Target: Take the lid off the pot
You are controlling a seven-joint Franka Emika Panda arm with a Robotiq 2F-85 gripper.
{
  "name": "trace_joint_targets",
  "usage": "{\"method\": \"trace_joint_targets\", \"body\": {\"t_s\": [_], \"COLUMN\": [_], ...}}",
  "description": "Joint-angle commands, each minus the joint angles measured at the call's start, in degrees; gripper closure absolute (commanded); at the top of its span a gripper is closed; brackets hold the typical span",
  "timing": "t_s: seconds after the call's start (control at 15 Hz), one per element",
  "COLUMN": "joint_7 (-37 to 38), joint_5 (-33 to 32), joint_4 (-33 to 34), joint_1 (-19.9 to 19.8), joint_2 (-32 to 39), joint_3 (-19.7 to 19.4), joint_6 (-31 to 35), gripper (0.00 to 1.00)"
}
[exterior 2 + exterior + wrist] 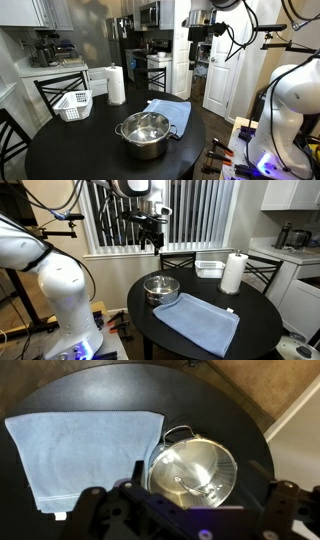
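Note:
The glass lid's long knob (194, 488) lies slanted from finger to finger, so next I turn my gripper to go around the knob's narrow sides before moving down.
The shiny steel pot (161, 290) (146, 140) (196, 468) stands on the round black table (250, 315), next to a blue-grey cloth. The see-through glass lid (161, 281) (145, 126) (183, 478) lies on the pot, its arched steel handle at the centre. My gripper (152, 242) (198, 35) hangs high above the table and holds nothing. In the wrist view the gripper (192, 500) is open, one finger on each side of the picture, with the pot far below between them.
The blue-grey cloth (198, 323) (165, 112) (85, 455) lies flat beside the pot. A paper towel roll (233, 273) (116, 85) and a white basket (210, 268) (72, 104) stand at the table's far side. Chairs ring the table.

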Motion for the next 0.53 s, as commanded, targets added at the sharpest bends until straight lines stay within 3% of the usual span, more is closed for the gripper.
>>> {"method": "trace_joint_targets", "body": {"t_s": [0.0, 0.27, 0.47], "joint_7": [-2.6, -7.6, -8.1], "joint_5": [-1.3, -5.7, -11.4], "joint_4": [4.1, 8.6, 13.4], "joint_1": [3.7, 5.8, 4.6], "joint_2": [6.7, 16.7, 26.8], "joint_3": [4.7, 7.2, 8.0], "joint_6": [0.3, 5.2, 12.5], "gripper": [0.00, 0.00, 0.00]}}
